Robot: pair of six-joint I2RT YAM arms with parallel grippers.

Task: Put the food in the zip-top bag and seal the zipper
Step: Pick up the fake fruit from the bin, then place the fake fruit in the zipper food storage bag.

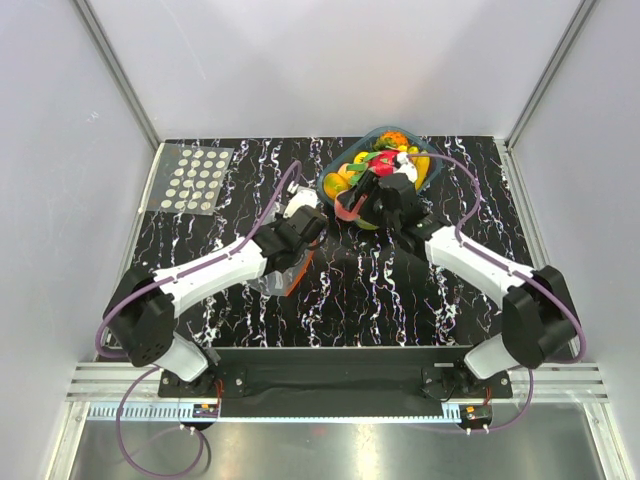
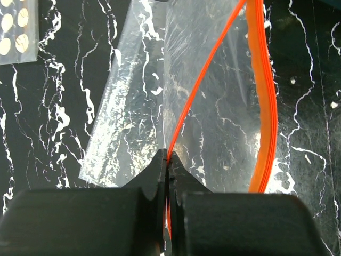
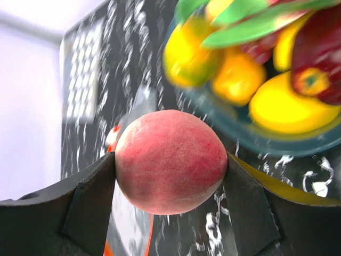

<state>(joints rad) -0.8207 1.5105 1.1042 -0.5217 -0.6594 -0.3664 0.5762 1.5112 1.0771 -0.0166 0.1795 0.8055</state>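
Note:
The free zipper edge [image 2: 268, 106] is bowed away from the pinched zipper edge, so my right gripper keeps moving the peach into the bag's gaping opening [image 2: 226, 117] and lets go of it inside.
The clear zip-top bag [image 1: 281, 276] lies on the marbled mat, left of centre. My left gripper [image 1: 303, 232] is shut on one lip of its red-orange zipper [image 2: 184, 114]. The pinch shows in the left wrist view [image 2: 169, 158], with the other lip [image 2: 265, 106] bowed away to the right, so the mouth gapes. My right gripper [image 3: 170, 166] is shut on a pink-red toy peach [image 3: 170, 152] and holds it above the mat, beside the tray's near left rim [image 1: 352, 206]. Other food, orange, yellow and red toy fruit [image 1: 385, 160], is piled in the tray.
The dark teal tray [image 1: 325, 185] stands at the back centre-right; its rim shows in the right wrist view [image 3: 250, 140]. A clear sheet with rows of white dots [image 1: 194, 180] lies at the back left and shows in the left wrist view [image 2: 16, 29]. White walls surround the mat.

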